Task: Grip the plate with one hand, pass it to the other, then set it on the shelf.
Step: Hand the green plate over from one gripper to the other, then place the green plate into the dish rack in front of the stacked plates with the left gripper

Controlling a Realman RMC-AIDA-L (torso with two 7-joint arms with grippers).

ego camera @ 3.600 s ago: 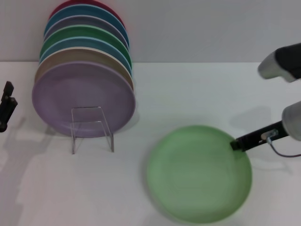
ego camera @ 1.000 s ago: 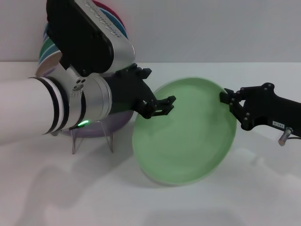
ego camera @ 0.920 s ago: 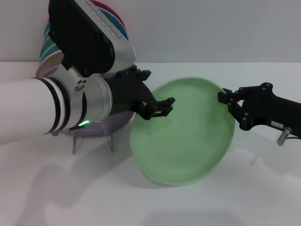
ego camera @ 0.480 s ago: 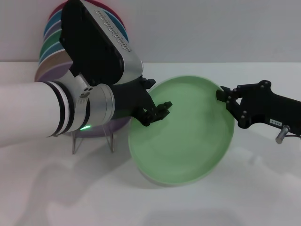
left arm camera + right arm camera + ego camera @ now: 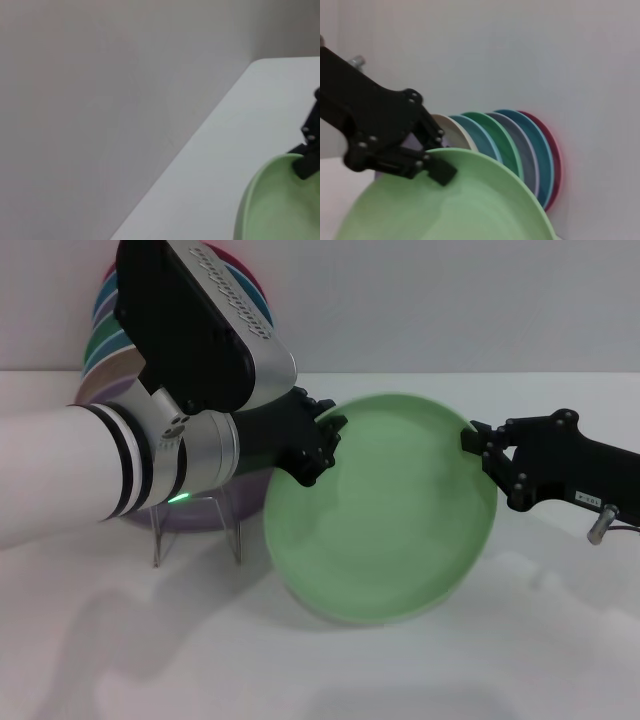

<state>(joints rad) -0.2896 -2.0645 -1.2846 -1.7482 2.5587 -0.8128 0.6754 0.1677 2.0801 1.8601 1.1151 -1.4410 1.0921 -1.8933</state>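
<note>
The light-green plate's rim (image 5: 484, 466) has both grippers at it, so my right gripper should open and move away before my left gripper lifts the plate to the shelf (image 5: 196, 528).
The light-green plate (image 5: 380, 530) hangs tilted above the table at centre. My right gripper (image 5: 478, 443), slim and black, is shut on its right rim; the right wrist view shows its finger pinching the plate's (image 5: 470, 205) edge. My left gripper (image 5: 320, 448), on the bulky white-silver arm, sits at the plate's upper-left rim with its fingers closed on it. The metal wire stand (image 5: 236, 532) stands on the table under the left arm, half hidden by it. The plate's edge also shows in the left wrist view (image 5: 280, 205).
A row of upright coloured plates (image 5: 105, 335) leans against the back wall at far left, also in the right wrist view (image 5: 520, 140). The lilac plate (image 5: 200, 518) in front of it is mostly hidden by my left arm. White table (image 5: 480, 670) lies in front.
The plate went from lying on the table to held up and tilted. My left arm came in; over the last second its fingers drew from over the plate's face to its rim.
</note>
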